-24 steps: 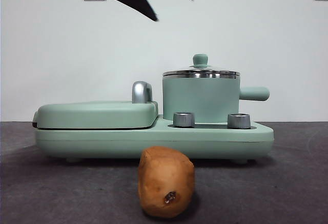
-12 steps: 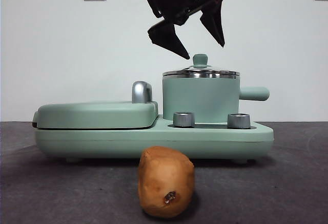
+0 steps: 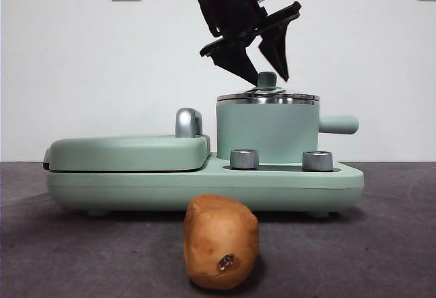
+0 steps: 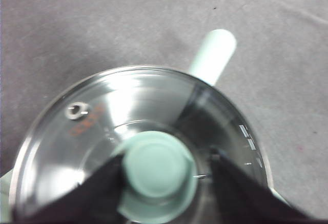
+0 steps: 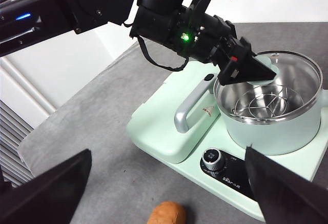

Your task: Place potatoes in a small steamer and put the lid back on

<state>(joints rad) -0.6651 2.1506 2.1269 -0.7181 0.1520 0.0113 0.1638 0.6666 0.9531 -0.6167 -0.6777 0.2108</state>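
Observation:
I see only plain grey through the glass lid (image 4: 160, 98), so I should find an empty steamer (image 3: 267, 131) when I raise the lid by its knob.
The orange-brown potato (image 3: 221, 242) lies on the dark table in front of the appliance; it also shows in the right wrist view (image 5: 166, 214). The mint green steamer (image 3: 267, 134) stands on the appliance's right side with its glass lid (image 3: 267, 97) on. My left gripper (image 3: 270, 80) is down at the lid's green knob (image 4: 159, 167), jaws open on either side of it, not closed. The steamer (image 5: 271, 126) and left gripper (image 5: 256, 70) show in the right wrist view. My right gripper (image 5: 168, 152) is open and empty, high above the table.
The flat green griddle cover (image 3: 129, 151) with its chrome handle (image 3: 189, 122) lies left of the steamer. Two dials (image 3: 244, 159) (image 3: 317, 160) sit on the base (image 3: 204, 185). The steamer's side handle (image 3: 338, 124) points right.
My left gripper has come down from the top of the front view and now straddles the lid's knob. The potato, steamer and lid have not moved.

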